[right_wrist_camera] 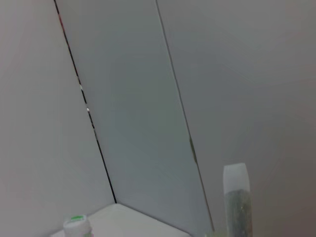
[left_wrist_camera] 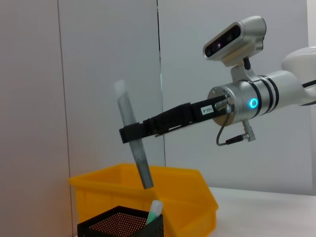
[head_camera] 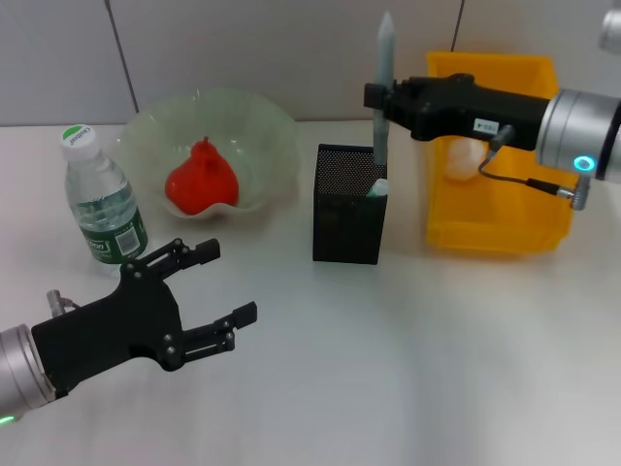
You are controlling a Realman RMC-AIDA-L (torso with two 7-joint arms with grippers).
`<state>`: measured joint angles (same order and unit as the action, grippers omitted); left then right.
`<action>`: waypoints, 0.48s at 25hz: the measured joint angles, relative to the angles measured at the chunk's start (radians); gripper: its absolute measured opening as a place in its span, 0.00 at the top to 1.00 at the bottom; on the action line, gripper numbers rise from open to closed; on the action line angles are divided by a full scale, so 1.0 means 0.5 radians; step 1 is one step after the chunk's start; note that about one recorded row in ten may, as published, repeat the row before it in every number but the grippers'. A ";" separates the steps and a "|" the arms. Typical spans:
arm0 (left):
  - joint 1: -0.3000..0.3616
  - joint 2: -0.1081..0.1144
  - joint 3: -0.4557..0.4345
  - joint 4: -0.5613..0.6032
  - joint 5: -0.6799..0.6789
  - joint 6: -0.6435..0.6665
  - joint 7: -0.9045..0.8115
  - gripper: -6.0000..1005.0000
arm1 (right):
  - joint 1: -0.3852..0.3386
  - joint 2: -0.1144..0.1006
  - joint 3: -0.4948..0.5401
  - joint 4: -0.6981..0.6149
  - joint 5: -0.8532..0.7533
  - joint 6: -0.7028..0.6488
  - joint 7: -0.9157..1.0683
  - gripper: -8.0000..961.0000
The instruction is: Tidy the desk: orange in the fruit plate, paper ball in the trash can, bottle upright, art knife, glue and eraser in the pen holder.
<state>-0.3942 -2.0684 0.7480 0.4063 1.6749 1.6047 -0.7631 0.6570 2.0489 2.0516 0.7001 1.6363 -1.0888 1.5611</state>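
The art knife's lower end points down over the pen holder, so the robot's right gripper should keep going into the free opening next to the glue and let go there.
My right gripper is shut on the grey art knife, holding it upright with its lower end just above the black mesh pen holder. The left wrist view shows that gripper and the knife over the holder. A pale green-capped glue stick stands inside the holder. The orange lies in the glass fruit plate. The bottle stands upright. The paper ball is in the yellow trash can. My left gripper hovers open at the front left. The eraser is out of view.
The trash can stands right beside the pen holder, under my right arm. The bottle is close behind my left gripper. The white desk stretches across the front and middle. A grey panelled wall closes the back.
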 joint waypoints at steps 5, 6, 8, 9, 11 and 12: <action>0.006 0.000 0.011 -0.012 0.000 -0.001 0.001 0.16 | 0.022 0.021 -0.048 -0.042 0.012 0.096 -0.056 0.85; 0.006 0.000 0.011 -0.012 0.000 -0.001 0.001 0.16 | 0.033 0.028 -0.051 -0.060 0.013 0.115 -0.076 0.85; 0.006 -0.001 0.013 -0.025 0.001 -0.002 0.001 0.16 | 0.043 0.036 -0.053 -0.075 0.015 0.136 -0.097 0.85; 0.006 0.001 0.013 -0.040 0.005 -0.003 0.002 0.16 | 0.052 0.042 -0.053 -0.089 0.016 0.154 -0.118 0.85; 0.006 0.001 0.013 -0.043 0.011 -0.003 0.002 0.16 | 0.084 0.058 -0.060 -0.141 0.051 0.225 -0.195 0.85; 0.006 0.002 0.013 -0.043 0.013 -0.003 0.002 0.16 | 0.098 0.059 -0.069 -0.172 0.089 0.246 -0.234 0.85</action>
<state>-0.3910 -2.0675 0.7547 0.3849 1.6814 1.6032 -0.7623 0.7061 2.0782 2.0171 0.6140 1.6806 -0.9659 1.4441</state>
